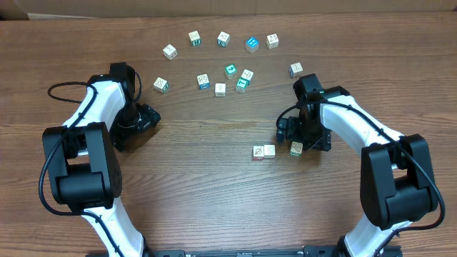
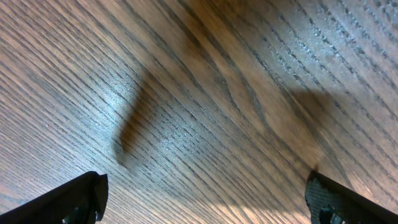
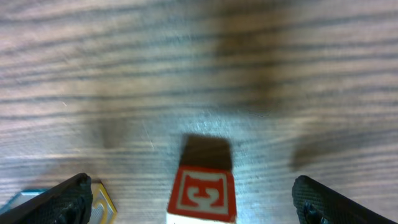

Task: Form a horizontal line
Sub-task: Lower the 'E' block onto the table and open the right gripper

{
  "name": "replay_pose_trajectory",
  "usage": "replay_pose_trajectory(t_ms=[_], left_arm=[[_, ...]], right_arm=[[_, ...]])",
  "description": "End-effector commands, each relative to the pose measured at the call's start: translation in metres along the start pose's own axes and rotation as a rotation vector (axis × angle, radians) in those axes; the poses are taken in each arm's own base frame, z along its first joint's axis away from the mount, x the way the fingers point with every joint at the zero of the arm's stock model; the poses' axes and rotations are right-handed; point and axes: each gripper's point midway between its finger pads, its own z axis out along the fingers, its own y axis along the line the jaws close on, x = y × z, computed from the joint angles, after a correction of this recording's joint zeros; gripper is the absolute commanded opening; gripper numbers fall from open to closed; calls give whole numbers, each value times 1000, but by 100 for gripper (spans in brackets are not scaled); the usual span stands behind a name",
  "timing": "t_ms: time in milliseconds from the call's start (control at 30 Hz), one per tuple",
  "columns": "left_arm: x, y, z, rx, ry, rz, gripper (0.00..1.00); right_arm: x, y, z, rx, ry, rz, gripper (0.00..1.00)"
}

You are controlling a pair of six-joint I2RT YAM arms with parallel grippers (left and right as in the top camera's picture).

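A small gap shows from the pair (image 1: pixel 280 151) to the red-letter cube. My right gripper should close beside the cube's outer side (image 1: pixel 304 150) and push the cube inward.
The horizontal line (image 1: pixel 264 151) is a pair of touching white-sided cubes at centre front of the table. A third cube (image 1: pixel 296 148) lies a small gap to their right. My right gripper (image 1: pixel 298 142) hovers over that cube, open. In the right wrist view the cube shows a red letter face (image 3: pixel 202 193) and stands free between the wide fingers of the right gripper (image 3: pixel 196 202), touching neither. A yellow-edged cube (image 3: pixel 102 204) peeks in beside the left finger. My left gripper (image 1: pixel 145 118) rests open at the left, and the left gripper (image 2: pixel 205 199) has only bare wood between its fingers.
Several loose cubes are scattered across the back of the table, from one at the left (image 1: pixel 169 51) to one near the right arm (image 1: pixel 295 69), with a cluster in the middle (image 1: pixel 230 71). A single cube (image 1: pixel 161 85) lies just beyond the left arm.
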Motion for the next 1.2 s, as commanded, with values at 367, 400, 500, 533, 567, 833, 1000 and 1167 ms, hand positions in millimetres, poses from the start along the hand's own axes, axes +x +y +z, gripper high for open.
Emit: replay_pose_trajectory(t_ms=[367, 400, 500, 533, 567, 833, 1000, 1167], left_arm=[[0, 3, 0, -15, -14, 15, 100], [0, 3, 0, -15, -14, 16, 100], [0, 3, 0, -15, -14, 15, 99], [0, 3, 0, -15, -14, 16, 100], [0, 3, 0, -15, -14, 15, 100], [0, 3, 0, -15, -14, 16, 99], [0, 3, 0, -15, -14, 15, 100], [0, 3, 0, -15, -14, 16, 99]], right_arm=[[-29, -18, -7, 107, -155, 102, 64], [-30, -21, -7, 126, -166, 118, 60], [-33, -28, -9, 158, -190, 159, 51], [-34, -28, -9, 159, -191, 160, 48], [-33, -28, -9, 160, -189, 160, 44], [-29, -30, -8, 170, -171, 162, 23], [-31, -38, -9, 167, -175, 231, 15], [-23, -49, -6, 187, -141, 249, 14]])
